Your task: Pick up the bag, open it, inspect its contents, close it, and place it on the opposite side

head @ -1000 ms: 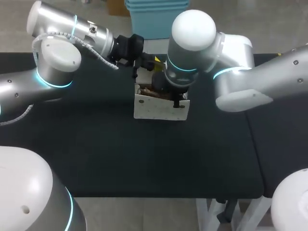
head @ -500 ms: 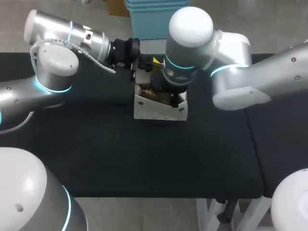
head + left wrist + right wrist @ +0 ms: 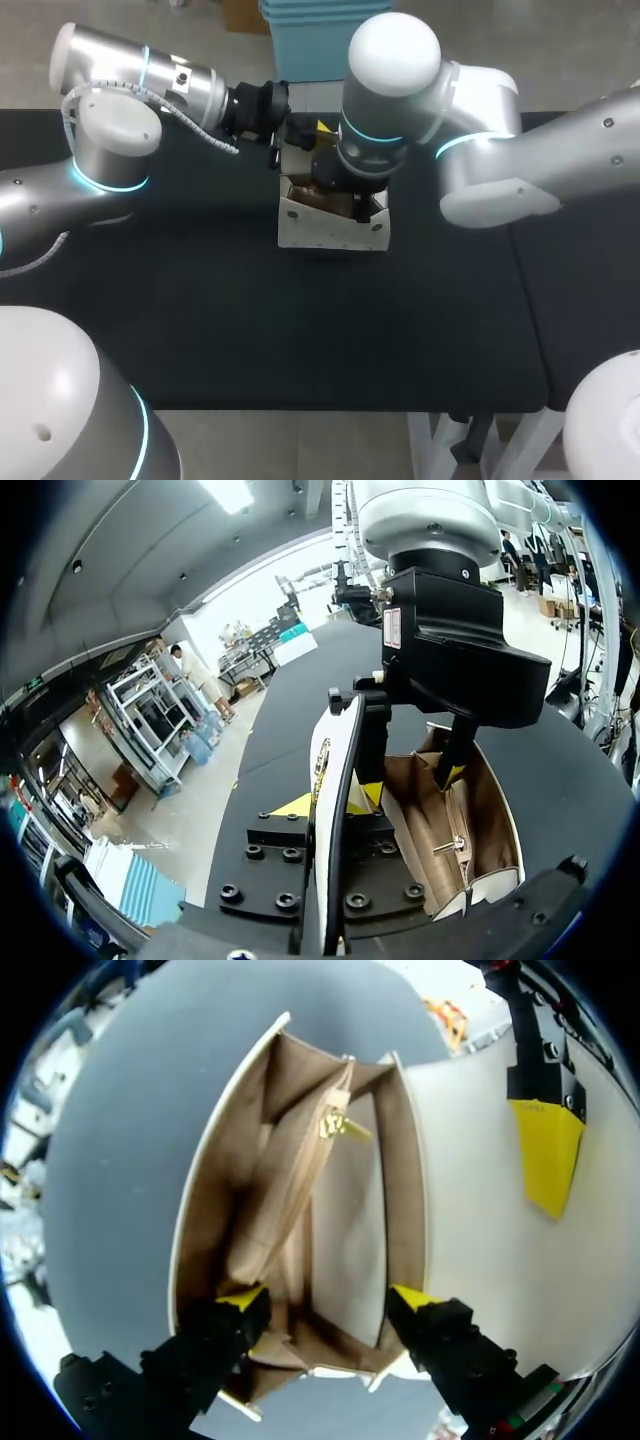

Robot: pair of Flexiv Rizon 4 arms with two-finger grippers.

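My gripper will close the white bag, and the bag should fold up narrow like an accordion because the brown side ends are creased inward.
A white bag with a brown lining stands upright at the middle of the table's far half, its mouth open. My left gripper is behind the bag, shut on the raised white flap, which runs edge-on between its fingers. My right gripper points straight down into the mouth. Its fingers stand open inside the bag, one tip in the left compartment and one near the flap-side wall. A gold zip pull hangs on the inner divider. The left arm's yellow fingertip lies against the flap's inner face.
The bag stands on a black table top that spreads wide to both sides and toward the front edge. A seam splits the top at the right. Both arms crowd the space above the bag.
My right gripper's fingers have spread apart inside the bag. Both arms have shifted slightly to the left, and the bag has stayed put.
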